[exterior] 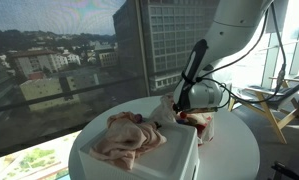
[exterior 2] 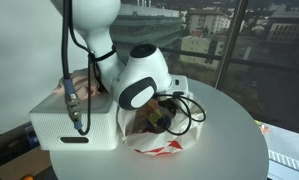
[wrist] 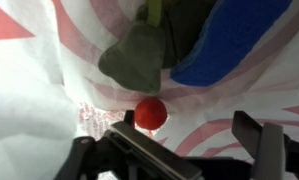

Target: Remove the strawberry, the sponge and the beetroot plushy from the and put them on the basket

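Observation:
The small round red object is lying clear of the blue sponge, so I go on moving my gripper across and down toward it until the open fingers straddle the red object [wrist: 151,112].
In the wrist view a small red ball [wrist: 151,112] lies on the red-and-white striped lining of a bag [wrist: 29,90]. Above it are a blue sponge [wrist: 229,45] and a green and dark soft piece, the beetroot plushy [wrist: 137,55]. My gripper [wrist: 188,124] is open and empty, lowered into the bag. The ball sits just beyond its left finger, not between the fingers. In both exterior views the gripper [exterior: 186,108] [exterior 2: 154,112] reaches down into the striped bag [exterior: 203,124] [exterior 2: 164,145] on the round white table [exterior: 239,150].
A white box [exterior 2: 74,125] stands right beside the bag, with a crumpled pink cloth [exterior: 129,135] on top. Black cables [exterior 2: 189,108] loop around the wrist. Large windows stand close behind the table. A wooden chair [exterior: 269,105] is at the far side.

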Robot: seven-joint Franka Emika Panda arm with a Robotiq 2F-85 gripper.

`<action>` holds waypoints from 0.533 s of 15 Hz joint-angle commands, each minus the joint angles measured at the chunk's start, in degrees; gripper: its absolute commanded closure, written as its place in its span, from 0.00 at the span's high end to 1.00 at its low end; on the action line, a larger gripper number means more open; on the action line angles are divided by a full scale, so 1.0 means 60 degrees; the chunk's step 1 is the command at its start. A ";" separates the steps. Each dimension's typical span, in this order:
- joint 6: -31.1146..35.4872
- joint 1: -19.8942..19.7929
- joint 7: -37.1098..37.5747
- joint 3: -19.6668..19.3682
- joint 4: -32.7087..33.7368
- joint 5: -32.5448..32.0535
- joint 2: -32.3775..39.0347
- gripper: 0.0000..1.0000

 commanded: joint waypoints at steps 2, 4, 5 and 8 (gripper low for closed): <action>-0.0585 0.0930 0.0419 -0.1219 0.1229 0.0285 0.0750 1.00; -0.0990 0.1071 0.0698 -0.1542 0.1690 0.0239 0.1108 1.00; -0.1131 0.1100 0.0821 -0.1659 0.1900 0.0205 0.1271 1.00; -0.1545 0.1004 0.1092 -0.1805 0.2520 0.0132 0.1727 1.00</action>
